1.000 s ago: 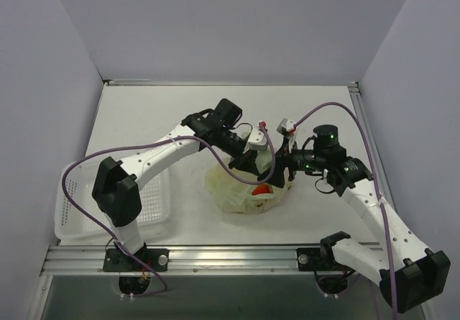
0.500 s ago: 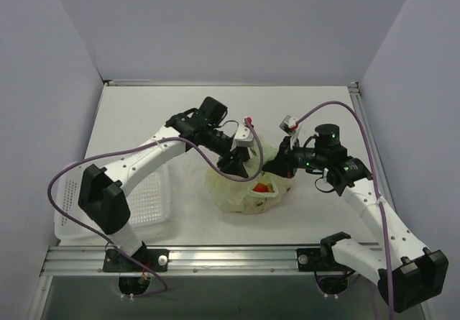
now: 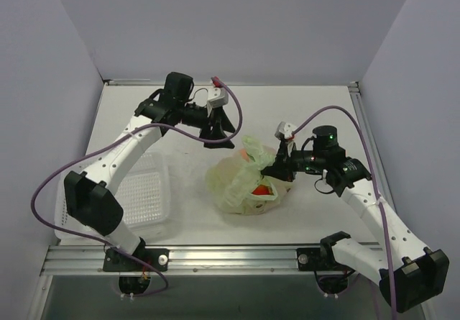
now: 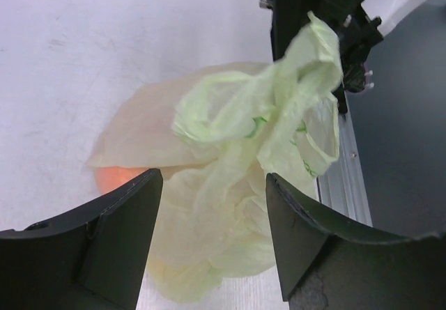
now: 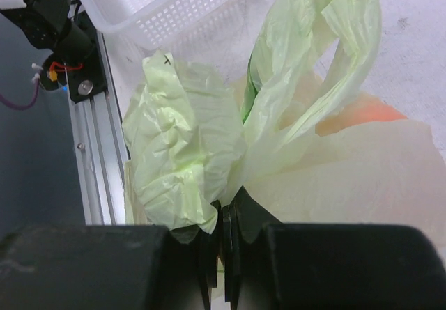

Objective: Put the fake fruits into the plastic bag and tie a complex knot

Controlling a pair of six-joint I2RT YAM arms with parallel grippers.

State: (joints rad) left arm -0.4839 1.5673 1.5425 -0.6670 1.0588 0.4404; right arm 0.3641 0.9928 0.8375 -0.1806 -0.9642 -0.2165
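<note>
I should grab the bunched loops (image 3: 252, 148) with my left gripper before my right one opens, since they stand free and only my right gripper pinches the neck's base (image 3: 259, 170).
The pale green plastic bag (image 3: 241, 183) lies at the table's middle. The fake fruits show through its film as red and orange patches (image 3: 262, 188) (image 4: 115, 177) (image 5: 362, 111). Its bunched neck (image 3: 253, 149) (image 4: 279, 101) stands up in crumpled loops, and I cannot tell whether this makes a tied knot. My right gripper (image 3: 277, 170) (image 5: 226, 219) is shut on a fold of the film at the neck's base. Up and to the left, my left gripper (image 3: 219, 122) (image 4: 214, 177) hangs open, apart from the bag, with nothing between its fingers (image 4: 104, 247).
A white perforated basket (image 3: 136, 198) (image 5: 188, 3) sits at the near left of the table. The metal rail (image 3: 230, 259) (image 4: 341, 177) runs along the near edge. Purple cables loop off both arms. Walls close the left, back and right.
My left gripper opened, let go of the bag's neck and drew back up and left. The right gripper shut on the film and stayed at the bag.
</note>
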